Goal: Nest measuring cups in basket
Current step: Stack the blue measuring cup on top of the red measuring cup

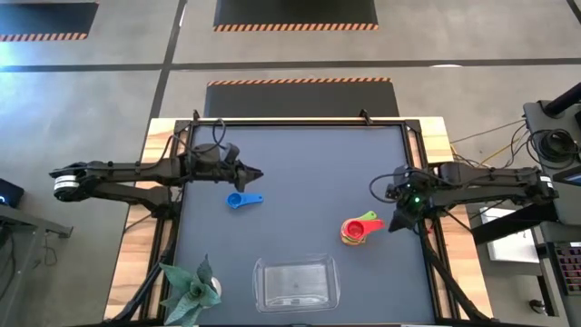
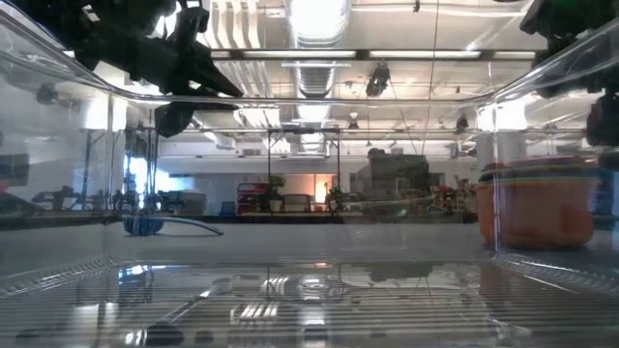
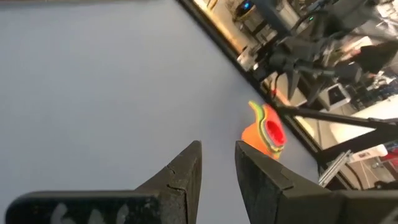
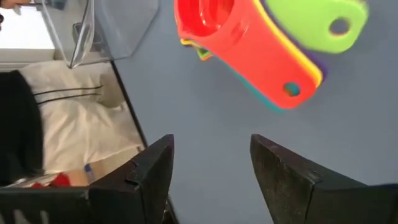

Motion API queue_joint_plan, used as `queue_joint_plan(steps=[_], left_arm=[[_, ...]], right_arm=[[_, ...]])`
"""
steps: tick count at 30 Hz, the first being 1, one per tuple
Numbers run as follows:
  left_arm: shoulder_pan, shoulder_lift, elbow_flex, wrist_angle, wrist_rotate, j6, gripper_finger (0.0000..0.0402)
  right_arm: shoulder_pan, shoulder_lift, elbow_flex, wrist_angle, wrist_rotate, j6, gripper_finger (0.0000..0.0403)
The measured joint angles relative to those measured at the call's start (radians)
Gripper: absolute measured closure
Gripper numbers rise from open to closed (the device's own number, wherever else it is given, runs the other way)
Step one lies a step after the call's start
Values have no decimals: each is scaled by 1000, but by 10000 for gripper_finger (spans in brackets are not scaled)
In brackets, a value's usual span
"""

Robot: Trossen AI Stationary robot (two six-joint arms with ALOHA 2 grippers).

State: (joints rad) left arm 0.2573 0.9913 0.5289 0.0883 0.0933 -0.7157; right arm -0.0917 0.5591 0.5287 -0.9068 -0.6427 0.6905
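My left gripper should lift the blue measuring cup (image 1: 243, 200) by its rim (image 1: 231, 200) and hold out the cup's handle to my right gripper, which is far from the cup.
The blue measuring cup (image 1: 243, 200) lies alone on the dark mat, showing small in the low view as the blue cup (image 2: 143, 224). My left gripper (image 1: 255, 173) hovers just beyond it toward the far edge, holding nothing; its fingers (image 3: 217, 163) stand a narrow gap apart. The other cups sit nested in one stack (image 1: 359, 231), red on top, with a green handle sticking out toward the right. My right gripper (image 1: 398, 223) is open and empty beside that stack (image 4: 249, 37), on its right. The clear basket (image 1: 295, 283) rests at the near edge.
A green-leaved toy plant (image 1: 189, 292) stands at the near left corner, left of the basket. The low view looks through the basket's clear walls (image 2: 503, 106). Wooden table edges and cables flank the mat; bare mat lies between both arms.
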Motion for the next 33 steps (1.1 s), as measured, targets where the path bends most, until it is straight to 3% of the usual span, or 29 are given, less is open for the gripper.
queue_joint_plan(steps=[6,12,20,25,33], left_arm=[[0,0,0,-151,4,-23,322],[0,4,28,-445,2,-30,319],[0,79,114,-802,-79,66,249],[0,152,116,-820,-84,95,212],[0,256,105,-821,-69,112,209]], right_arm=[[0,0,16,-1,98,-50,202],[0,16,17,-1,175,-74,202],[0,56,17,7,230,-117,202],[0,81,18,7,251,-117,202],[0,92,18,7,253,-117,202]])
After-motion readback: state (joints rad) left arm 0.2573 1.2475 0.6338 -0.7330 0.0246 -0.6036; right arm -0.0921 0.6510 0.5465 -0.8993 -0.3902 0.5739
